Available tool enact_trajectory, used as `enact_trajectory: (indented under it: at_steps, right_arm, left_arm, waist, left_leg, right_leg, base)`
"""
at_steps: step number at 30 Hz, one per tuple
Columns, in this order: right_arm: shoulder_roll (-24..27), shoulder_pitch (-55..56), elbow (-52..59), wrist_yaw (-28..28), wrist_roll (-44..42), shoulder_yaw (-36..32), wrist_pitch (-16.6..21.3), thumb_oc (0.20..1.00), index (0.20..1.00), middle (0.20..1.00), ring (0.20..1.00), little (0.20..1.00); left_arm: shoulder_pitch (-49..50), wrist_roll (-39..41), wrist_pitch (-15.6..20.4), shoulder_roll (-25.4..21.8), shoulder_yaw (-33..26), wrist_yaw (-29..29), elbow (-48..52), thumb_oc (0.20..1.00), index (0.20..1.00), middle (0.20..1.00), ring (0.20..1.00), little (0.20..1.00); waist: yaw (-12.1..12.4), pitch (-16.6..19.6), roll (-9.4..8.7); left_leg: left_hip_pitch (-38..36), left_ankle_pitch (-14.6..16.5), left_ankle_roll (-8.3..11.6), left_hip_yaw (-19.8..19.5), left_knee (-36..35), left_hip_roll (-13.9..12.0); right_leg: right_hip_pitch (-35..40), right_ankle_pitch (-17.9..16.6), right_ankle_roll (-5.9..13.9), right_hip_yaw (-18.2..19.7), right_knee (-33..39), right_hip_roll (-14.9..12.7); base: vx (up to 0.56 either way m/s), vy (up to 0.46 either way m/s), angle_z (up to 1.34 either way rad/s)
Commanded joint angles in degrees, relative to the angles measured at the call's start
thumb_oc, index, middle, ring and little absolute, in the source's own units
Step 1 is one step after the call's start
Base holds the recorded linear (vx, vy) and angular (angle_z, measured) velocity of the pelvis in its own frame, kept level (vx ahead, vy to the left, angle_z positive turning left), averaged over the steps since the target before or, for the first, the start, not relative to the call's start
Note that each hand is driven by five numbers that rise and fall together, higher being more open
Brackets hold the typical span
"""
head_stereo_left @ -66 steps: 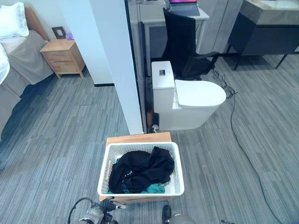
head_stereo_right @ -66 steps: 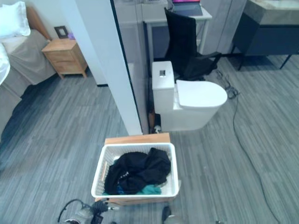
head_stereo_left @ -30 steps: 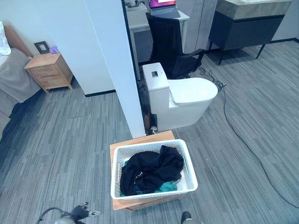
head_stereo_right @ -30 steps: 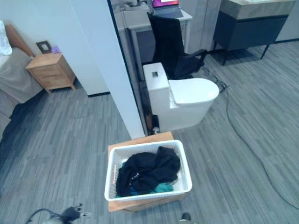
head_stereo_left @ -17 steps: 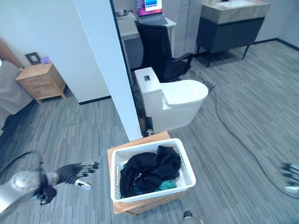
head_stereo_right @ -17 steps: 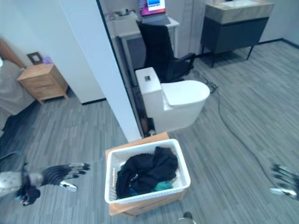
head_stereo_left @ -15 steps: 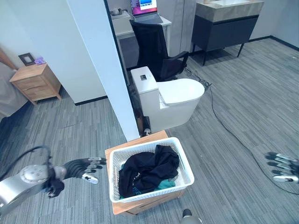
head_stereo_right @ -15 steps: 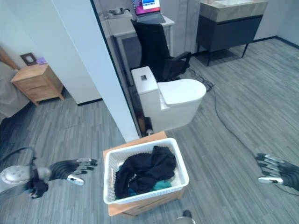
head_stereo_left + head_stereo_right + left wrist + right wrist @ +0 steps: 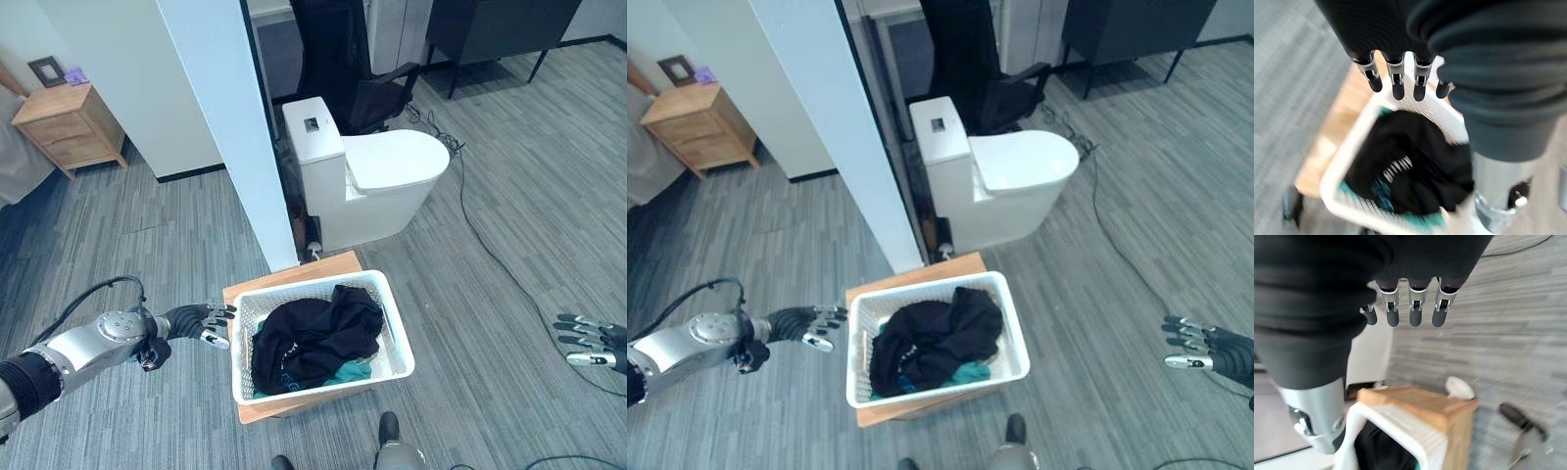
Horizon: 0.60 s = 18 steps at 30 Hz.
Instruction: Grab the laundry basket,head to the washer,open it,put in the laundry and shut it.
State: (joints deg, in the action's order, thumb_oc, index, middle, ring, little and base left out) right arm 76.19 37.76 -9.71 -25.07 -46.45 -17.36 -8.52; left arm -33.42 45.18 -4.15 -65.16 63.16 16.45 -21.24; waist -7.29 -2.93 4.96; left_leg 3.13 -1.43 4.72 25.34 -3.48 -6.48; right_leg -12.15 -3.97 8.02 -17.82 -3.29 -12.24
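Observation:
The black clothes (image 9: 315, 340) are slumped lower than the basket's rim (image 9: 236, 343), so they will stay in a heap inside while the robot lifts and carries the basket.
A white laundry basket (image 9: 396, 331) sits on a low wooden stand (image 9: 294, 275) on the grey floor, in front of a white pillar. It holds black clothes (image 9: 313, 338) and a teal piece (image 9: 345, 374). My left hand (image 9: 201, 319) reaches in from the left, open with fingers straight, their tips just short of the basket's left rim. In the left wrist view its fingers (image 9: 1396, 81) point over the basket (image 9: 1344, 166). My right hand (image 9: 593, 345) hangs open far to the right, well away from the basket. In its own wrist view its fingers (image 9: 1411, 308) are straight.
A white toilet (image 9: 392, 186) stands just behind the basket, beside the white pillar (image 9: 220, 127). Behind it are a black office chair (image 9: 343, 59) and a dark cabinet (image 9: 500, 24). A wooden nightstand (image 9: 64, 127) is at the far left. A cable (image 9: 490, 259) trails on the floor at the right.
Both arms have risen into view over the last second. The left hand has moved forward, up to the basket's left rim. The camera has shifted.

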Motion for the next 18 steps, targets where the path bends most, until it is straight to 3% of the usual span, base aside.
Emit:
enact_trajectory:
  at_steps: [1,3,4,6,12,18]
  right_arm:
    - [-1.27,-6.49,-3.13,0.34,2.88,2.61,-1.43,1.0,1.0,1.0,1.0,1.0]
    - [-1.23,-7.0,-3.33,0.32,2.91,3.08,-1.39,1.0,1.0,1.0,1.0,1.0]
    - [-1.41,-12.76,-7.49,0.38,3.7,8.07,-2.89,1.0,1.0,1.0,1.0,1.0]
    - [-1.54,-19.7,-10.12,0.52,5.65,15.04,-3.93,1.0,1.0,1.0,1.0,1.0]
    - [-2.55,-31.6,-12.69,0.43,6.33,25.12,-5.68,1.0,1.0,1.0,1.0,1.0]
    - [-3.17,-37.12,-12.48,0.03,7.14,28.64,-6.47,1.0,1.0,1.0,1.0,1.0]
  left_arm:
    - [-0.17,-4.64,0.16,5.77,-7.63,-0.63,-8.7,1.0,1.0,1.0,1.0,1.0]
    - [-0.12,-4.69,0.25,5.79,-7.72,-0.56,-8.89,1.0,1.0,1.0,1.0,1.0]
    - [1.3,-4.2,-1.75,12.0,-8.5,0.26,-17.79,1.0,1.0,1.0,1.0,1.0]
    - [-1.0,-3.45,-2.48,16.9,-7.9,0.66,-22.56,1.0,1.0,1.0,1.0,1.0]
    - [-3.89,-7.61,-2.92,23.62,-9.41,1.05,-30.95,1.0,1.0,1.0,1.0,1.0]
    - [-5.2,-10.35,-2.39,29.02,-14.14,-0.24,-38.8,1.0,1.0,1.0,1.0,1.0]
  waist:
    - [-0.13,-2.15,-1.11]
    - [-0.23,-2.14,-1.13]
    - [-0.08,-2.74,-0.58]
    - [0.22,-2.84,-0.19]
    - [-0.15,-3.64,0.2]
    - [-0.13,-4.69,0.39]
  left_leg:
    - [0.43,-7.21,4.1,-0.57,-1.52,-2.02]
    - [0.46,-7.21,4.1,-0.56,-1.52,-2.02]
    - [1.19,-7.2,4.05,-0.58,-1.52,-1.88]
    - [1.53,-7.21,4.01,-0.57,-1.52,-1.89]
    - [2.2,-7.28,4.01,-0.55,-1.52,-1.84]
    - [2.67,-7.5,3.83,-0.33,-1.52,-1.95]
  right_leg:
    - [5.71,-5.17,5.2,1.79,8.29,0.15]
    - [5.67,-5.18,5.19,1.8,8.29,0.15]
    - [4.71,-5.4,5.09,2.21,8.29,0.07]
    - [4.25,-5.42,4.95,2.47,8.29,0.04]
    - [3.28,-5.47,4.58,2.85,8.29,-0.09]
    - [2.43,-5.67,4.23,3.25,8.29,-0.08]
  base:
    - [0.0,0.0,0.0]
    - [-0.02,0.015,0.0]
    - [-0.03,0.034,0.01]
    - [-0.01,0.03,-0.05]
    - [0.0,0.011,-0.02]
    - [-0.01,0.005,-0.02]
